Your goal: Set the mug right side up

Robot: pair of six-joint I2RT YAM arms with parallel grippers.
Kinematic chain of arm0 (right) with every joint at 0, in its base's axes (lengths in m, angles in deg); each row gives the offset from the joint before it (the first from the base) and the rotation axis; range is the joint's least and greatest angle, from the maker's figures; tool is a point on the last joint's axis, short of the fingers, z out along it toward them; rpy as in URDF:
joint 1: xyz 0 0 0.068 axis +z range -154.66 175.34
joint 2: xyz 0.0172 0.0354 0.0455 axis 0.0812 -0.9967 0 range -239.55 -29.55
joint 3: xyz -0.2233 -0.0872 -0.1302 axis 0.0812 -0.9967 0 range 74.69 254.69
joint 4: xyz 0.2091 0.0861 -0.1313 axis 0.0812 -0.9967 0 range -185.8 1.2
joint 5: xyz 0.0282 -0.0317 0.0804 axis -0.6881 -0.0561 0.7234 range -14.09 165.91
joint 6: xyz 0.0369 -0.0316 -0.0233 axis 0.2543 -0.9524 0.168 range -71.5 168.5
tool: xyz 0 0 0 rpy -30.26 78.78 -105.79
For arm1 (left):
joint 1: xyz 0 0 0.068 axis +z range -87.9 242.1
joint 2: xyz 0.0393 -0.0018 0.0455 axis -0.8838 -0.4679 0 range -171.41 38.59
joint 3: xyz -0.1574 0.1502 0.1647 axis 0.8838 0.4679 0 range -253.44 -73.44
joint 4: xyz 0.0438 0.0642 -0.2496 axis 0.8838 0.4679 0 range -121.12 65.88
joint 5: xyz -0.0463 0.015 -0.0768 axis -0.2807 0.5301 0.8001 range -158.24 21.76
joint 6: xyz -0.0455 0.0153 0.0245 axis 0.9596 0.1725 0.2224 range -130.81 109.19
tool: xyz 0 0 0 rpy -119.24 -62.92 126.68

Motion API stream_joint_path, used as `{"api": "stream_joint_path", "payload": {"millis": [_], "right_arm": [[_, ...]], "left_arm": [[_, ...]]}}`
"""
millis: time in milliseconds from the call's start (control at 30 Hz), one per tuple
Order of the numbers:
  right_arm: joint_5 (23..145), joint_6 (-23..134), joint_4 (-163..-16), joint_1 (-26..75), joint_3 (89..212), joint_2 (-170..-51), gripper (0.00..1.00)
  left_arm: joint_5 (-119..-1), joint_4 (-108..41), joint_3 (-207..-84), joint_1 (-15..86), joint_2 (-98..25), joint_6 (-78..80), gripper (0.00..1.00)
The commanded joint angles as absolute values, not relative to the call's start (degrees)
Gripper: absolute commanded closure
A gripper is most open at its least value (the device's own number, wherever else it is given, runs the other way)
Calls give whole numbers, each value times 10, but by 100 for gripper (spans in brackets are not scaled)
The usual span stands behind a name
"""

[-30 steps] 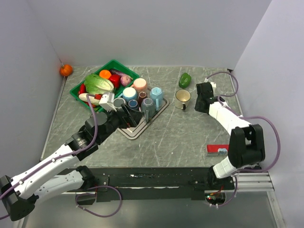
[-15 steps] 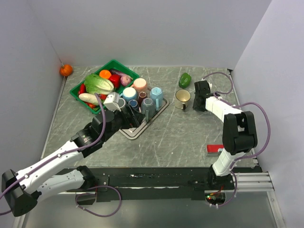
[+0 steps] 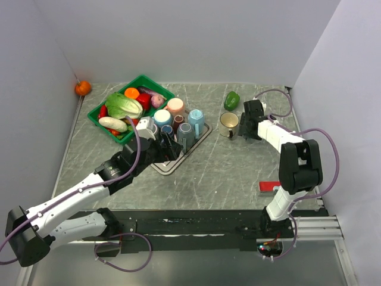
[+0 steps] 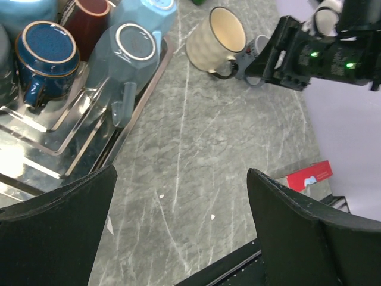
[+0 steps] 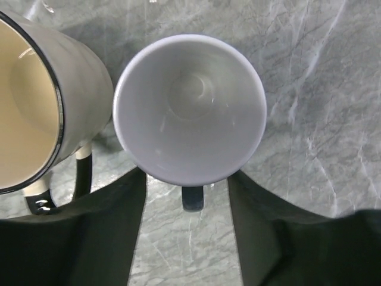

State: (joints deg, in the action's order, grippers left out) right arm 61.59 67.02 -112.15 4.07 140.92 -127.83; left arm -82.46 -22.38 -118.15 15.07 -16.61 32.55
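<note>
The upside-down grey-blue mug point(image 4: 135, 43) has its handle pointing toward my left gripper's open fingers. I should keep going that way until the fingers are on both sides of the mug's handle point(image 4: 124, 106) and close.
A pale lavender mug point(image 5: 189, 107) stands on the grey table with its mouth facing up at the right wrist camera. Its dark handle point(image 5: 192, 198) points back between my right fingers. My right gripper point(image 5: 186, 179) is open, with a gap between each finger and the handle. In the top view the right gripper point(image 3: 246, 126) covers most of this mug, just right of a cream mug point(image 3: 228, 123). The lavender mug point(image 4: 257, 46) shows small in the left wrist view. My left gripper point(image 4: 178, 196) hangs open over bare table beside the dish rack, holding nothing.
The cream mug point(image 5: 36, 113) nearly touches the lavender one. A dish rack tray point(image 3: 172, 164) holds several mugs. A green basket point(image 3: 94, 113) of vegetables sits behind it. A green pepper point(image 3: 231, 100), a small pumpkin point(image 3: 82, 87) and a red box point(image 3: 272, 187) lie around.
My right jaws have opened off the mug's handle, and the right forearm has swung in closer to the mug. My left arm has moved lower.
</note>
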Motion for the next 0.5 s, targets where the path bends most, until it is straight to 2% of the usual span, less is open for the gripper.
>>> {"api": "stream_joint_path", "payload": {"millis": [0, 167, 300, 467], "right_arm": [[615, 682, -1130, 39, 1441, -1218, 29], [634, 696, -1173, 39, 1458, -1167, 17], [675, 705, -1175, 40, 1439, -1095, 13], [819, 722, -1132, 58, 1369, -1008, 13]], "left_arm": [[-844, -215, -1211, 150, -176, 325, 4], [-850, -214, -1228, 149, -210, 314, 4], [-850, -230, -1238, 149, -262, 316, 4], [-860, -257, -1262, 149, -336, 331, 3]]}}
